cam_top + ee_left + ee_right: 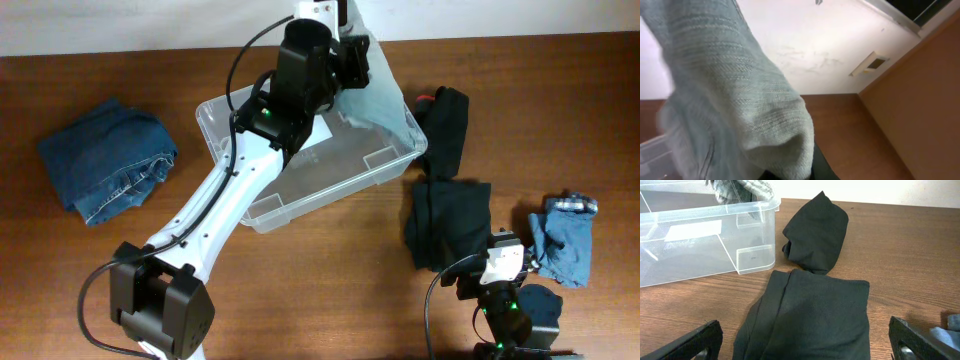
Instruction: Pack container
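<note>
The grey garment is hanging across the bin's corner rim (410, 143), so I should move the garment back over the bin's middle (312, 160) with my left gripper before I lower it inside.
The container (330, 195), a clear plastic bin with a white label (318, 133) on its base, stands at the table's middle. It also shows in the right wrist view (755, 255). My left gripper (347, 58) is above the bin's far right corner, shut on a pale blue-grey denim garment (382, 100) that hangs over that corner. The garment covers the left half of the left wrist view (740, 100), and the fingertips show at the bottom. My right gripper (810, 345) is open and empty over a folded black garment (810, 315) at the front right (445, 225).
A second black garment (447, 130) lies right of the bin, also in the right wrist view (817, 232). Folded jeans (108, 158) lie at the far left. A blue garment (565, 235) lies at the right edge. A wall runs behind the table.
</note>
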Available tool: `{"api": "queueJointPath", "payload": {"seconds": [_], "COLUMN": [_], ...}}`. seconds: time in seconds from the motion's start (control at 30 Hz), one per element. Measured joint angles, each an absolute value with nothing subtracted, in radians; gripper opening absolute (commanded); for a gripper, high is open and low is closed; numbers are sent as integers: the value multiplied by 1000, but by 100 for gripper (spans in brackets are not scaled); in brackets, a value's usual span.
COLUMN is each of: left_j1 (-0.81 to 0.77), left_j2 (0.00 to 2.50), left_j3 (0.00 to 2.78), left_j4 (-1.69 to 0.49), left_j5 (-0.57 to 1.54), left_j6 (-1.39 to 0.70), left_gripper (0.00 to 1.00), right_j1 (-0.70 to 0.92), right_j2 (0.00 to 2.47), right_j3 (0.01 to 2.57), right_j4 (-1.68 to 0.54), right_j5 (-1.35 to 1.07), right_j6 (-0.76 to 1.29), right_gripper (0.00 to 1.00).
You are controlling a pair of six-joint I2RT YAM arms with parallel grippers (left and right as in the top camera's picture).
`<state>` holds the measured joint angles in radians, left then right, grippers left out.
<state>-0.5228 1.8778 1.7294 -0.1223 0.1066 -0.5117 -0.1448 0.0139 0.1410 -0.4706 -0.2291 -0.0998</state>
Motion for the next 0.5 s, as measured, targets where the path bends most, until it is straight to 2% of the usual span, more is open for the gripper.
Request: {"api": "queueJointPath", "payload": {"seconds": [0.33,0.5], "left_j1": [-504,-498], "left_j2": [1878,1878], "left_j3": [1730,1731], "left_j4": [-139,-256], "left_j5": [100,97], "left_j6": [-497,-501], "left_gripper": [0,0], "right_j1": [-145,-145], "right_j2": [14,14], "right_j3": [141,141], "right_j4": [-471,-471], "right_j5": [-229,-229], "right_j6": [-100,-100], "right_gripper": [98,98]}}
